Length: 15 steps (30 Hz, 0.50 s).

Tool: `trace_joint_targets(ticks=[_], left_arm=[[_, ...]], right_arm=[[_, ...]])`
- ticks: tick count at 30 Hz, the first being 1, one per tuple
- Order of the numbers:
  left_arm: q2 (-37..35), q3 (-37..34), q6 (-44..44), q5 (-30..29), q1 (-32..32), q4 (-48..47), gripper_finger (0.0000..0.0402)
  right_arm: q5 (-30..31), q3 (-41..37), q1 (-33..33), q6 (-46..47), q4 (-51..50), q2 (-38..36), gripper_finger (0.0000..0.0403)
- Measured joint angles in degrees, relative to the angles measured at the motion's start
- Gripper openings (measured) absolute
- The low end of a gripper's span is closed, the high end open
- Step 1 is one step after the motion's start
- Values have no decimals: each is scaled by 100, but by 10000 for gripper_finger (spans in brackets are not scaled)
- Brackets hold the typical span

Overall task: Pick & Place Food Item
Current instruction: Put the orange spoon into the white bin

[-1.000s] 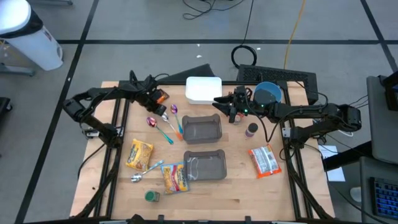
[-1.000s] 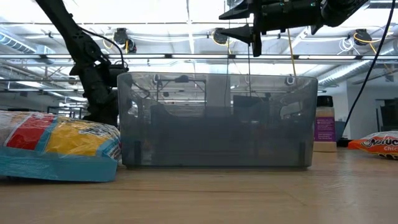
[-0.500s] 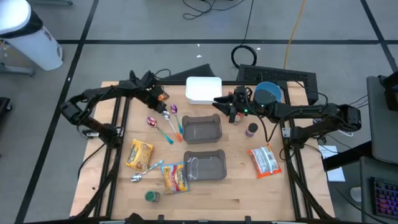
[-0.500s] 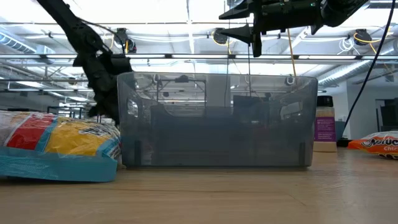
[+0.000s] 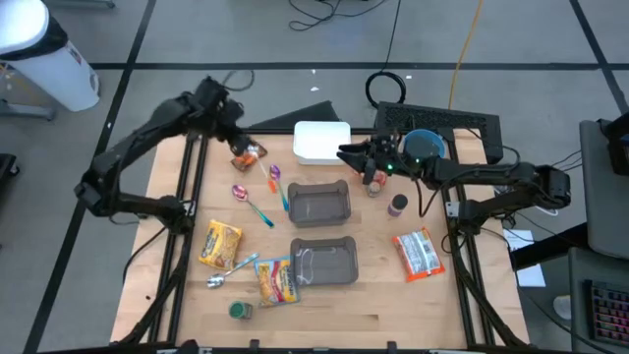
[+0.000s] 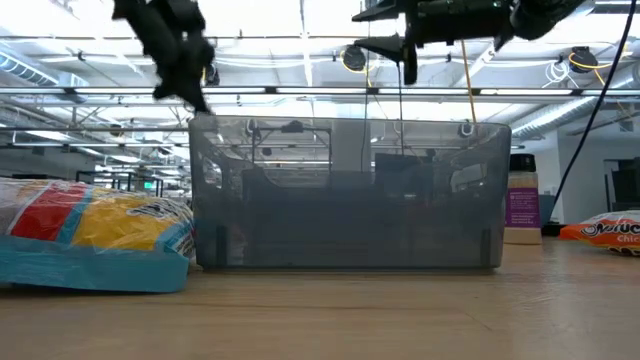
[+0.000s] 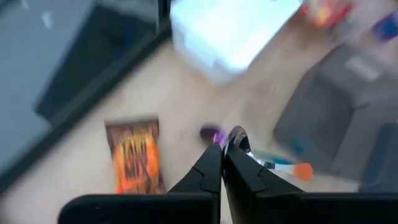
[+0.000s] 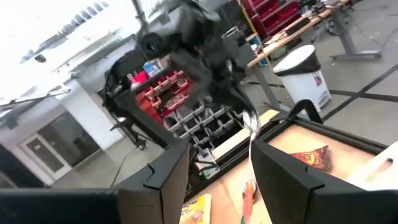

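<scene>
I should next bring the spoon with my left gripper to my open right gripper (image 5: 343, 155) until that closes on the handle, as the spoon's orange handle end (image 5: 272, 185) hangs free.
My left gripper (image 5: 238, 146) is raised over the table's far left, shut on a silver-bowled spoon (image 8: 251, 130) with an orange handle end (image 5: 272, 182). A brown-orange snack bag (image 5: 248, 154) lies flat on the wood below it. Two other spoons (image 5: 254, 205) lie beside the bag. My right gripper (image 5: 344, 157) hangs open in the air beside the white box (image 5: 321, 141), with nothing between its fingers (image 8: 171, 180). My left gripper pinches the spoon at its bowl end (image 7: 237, 135) between its two fingers, at their tips. The fingers slant down from above. The spoon hangs below them, clear of the table, its orange handle end (image 7: 301, 169) lowest.
Two grey containers (image 5: 319, 204) (image 5: 324, 261) stand mid-table. Yellow snack bags (image 5: 221, 243) (image 5: 277, 280), a red-white bag (image 5: 418, 254), a spoon (image 5: 221, 278), a green-lidded jar (image 5: 239, 310), a purple-labelled bottle (image 5: 397, 205) and a blue bowl (image 5: 423, 147) lie around them.
My left gripper, shut throughout, has gone up fast from the table beside the spoons and has rolled a little. The silver-bowled spoon has left its place on the wood and hangs from it, lifted clear.
</scene>
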Motion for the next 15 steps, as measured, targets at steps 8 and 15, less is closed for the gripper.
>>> trace_joint_targets(ticks=[8, 15], left_arm=[[-209, 1051, 2, -230, -462, 42, 7], [-127, 1274, -184, -383, -1198, 815, 6]], right_arm=[[-289, 1906, -67, -1496, -2527, 264, 167], [-1399, 3461, -387, -1738, -3699, 1264, 167]])
